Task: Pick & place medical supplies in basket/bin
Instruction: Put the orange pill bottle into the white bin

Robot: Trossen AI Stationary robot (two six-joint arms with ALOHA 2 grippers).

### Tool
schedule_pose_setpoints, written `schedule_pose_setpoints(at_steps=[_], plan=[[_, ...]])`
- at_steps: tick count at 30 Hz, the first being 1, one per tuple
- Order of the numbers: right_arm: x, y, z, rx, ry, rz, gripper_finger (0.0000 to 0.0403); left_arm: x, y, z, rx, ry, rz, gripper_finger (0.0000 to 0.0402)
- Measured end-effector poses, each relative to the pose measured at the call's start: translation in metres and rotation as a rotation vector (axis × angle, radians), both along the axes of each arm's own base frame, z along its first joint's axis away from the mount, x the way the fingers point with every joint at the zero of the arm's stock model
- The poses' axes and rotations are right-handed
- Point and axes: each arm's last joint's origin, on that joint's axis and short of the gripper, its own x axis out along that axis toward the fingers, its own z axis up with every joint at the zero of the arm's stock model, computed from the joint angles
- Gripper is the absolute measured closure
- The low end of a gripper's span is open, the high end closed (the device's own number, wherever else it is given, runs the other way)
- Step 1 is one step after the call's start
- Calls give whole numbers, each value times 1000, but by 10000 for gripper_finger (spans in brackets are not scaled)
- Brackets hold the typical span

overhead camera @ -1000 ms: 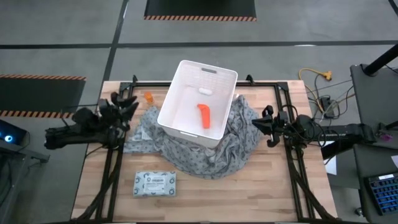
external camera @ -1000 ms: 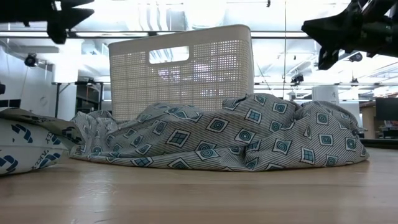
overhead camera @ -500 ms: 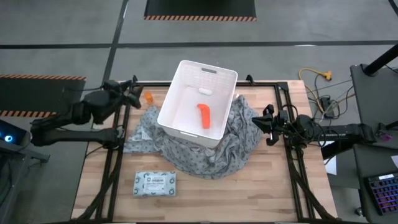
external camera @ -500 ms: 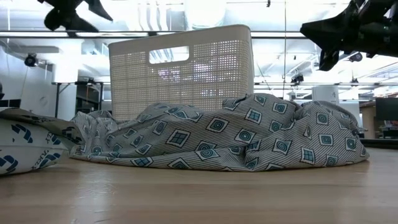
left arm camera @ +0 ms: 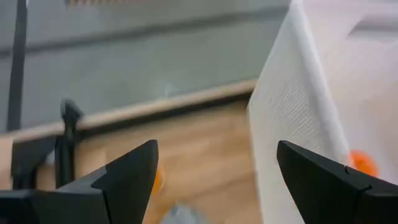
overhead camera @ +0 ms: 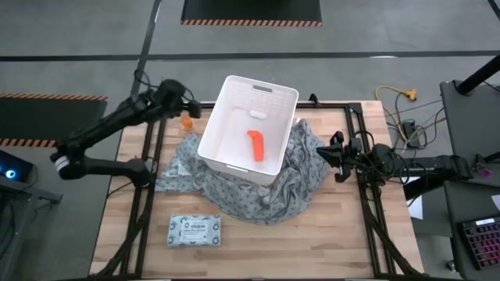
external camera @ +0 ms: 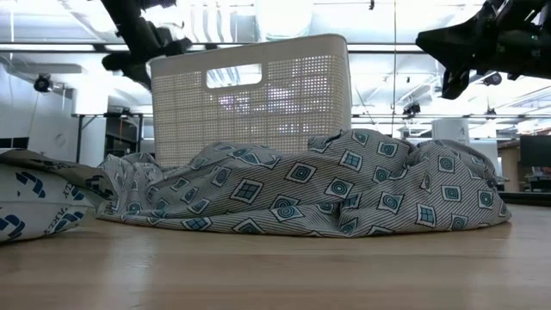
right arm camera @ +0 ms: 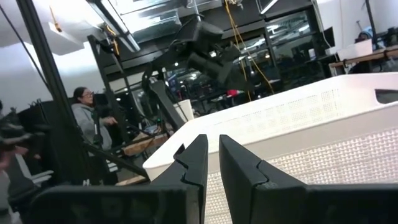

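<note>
My left gripper should carry on lowering its open fingers until they straddle the small orange bottle [overhead camera: 187,122], then close, since the bottle stands clear of the white tub's side [overhead camera: 212,121].
The white tub [overhead camera: 212,131] stands on a grey patterned cloth [overhead camera: 269,191] at the table's middle. In it lie the orange tapered tube [overhead camera: 256,145] and the tiny white oblong piece [overhead camera: 258,115]. The small orange bottle [overhead camera: 187,122] stands on the table by the tub's far left corner. The flat printed packet [overhead camera: 194,230] lies near the front left. My left gripper [overhead camera: 187,108] is open and empty, raised just beyond the bottle, beside the tub wall [left arm camera: 298,118]. My right gripper [overhead camera: 331,156] is shut and empty, raised at the cloth's right edge.
A black frame rail [overhead camera: 344,105] runs around the table's edges. The cloth spreads out from under the tub toward the near side and the right. Bare wood [overhead camera: 312,246] lies near the front edge. A person [right arm camera: 84,118] shows in the room beyond the table.
My left gripper has swung from the table's left side toward the far edge and toward the tub, its arm stretching out, and now hangs by the orange bottle. It has come lower in the low view. The right arm and all items have stayed put.
</note>
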Motion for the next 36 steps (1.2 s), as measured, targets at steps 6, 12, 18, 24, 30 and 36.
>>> schedule_pose_setpoints(at_steps=[6,12,18,24,30,36], plan=[[0,0,0,13,-2,5,369,-1,34,-7,-62,74,86,91],[0,0,0,6,0,3,369,-6,57,-19,-172,34,90,91],[0,0,0,5,0,3,369,-3,77,-43,-298,63,121,91],[0,0,0,6,2,4,369,-1,92,-66,-389,136,156,91],[0,0,0,3,3,3,369,4,101,-88,-469,233,159,91],[0,0,0,3,2,3,369,8,107,-107,-529,320,154,91]])
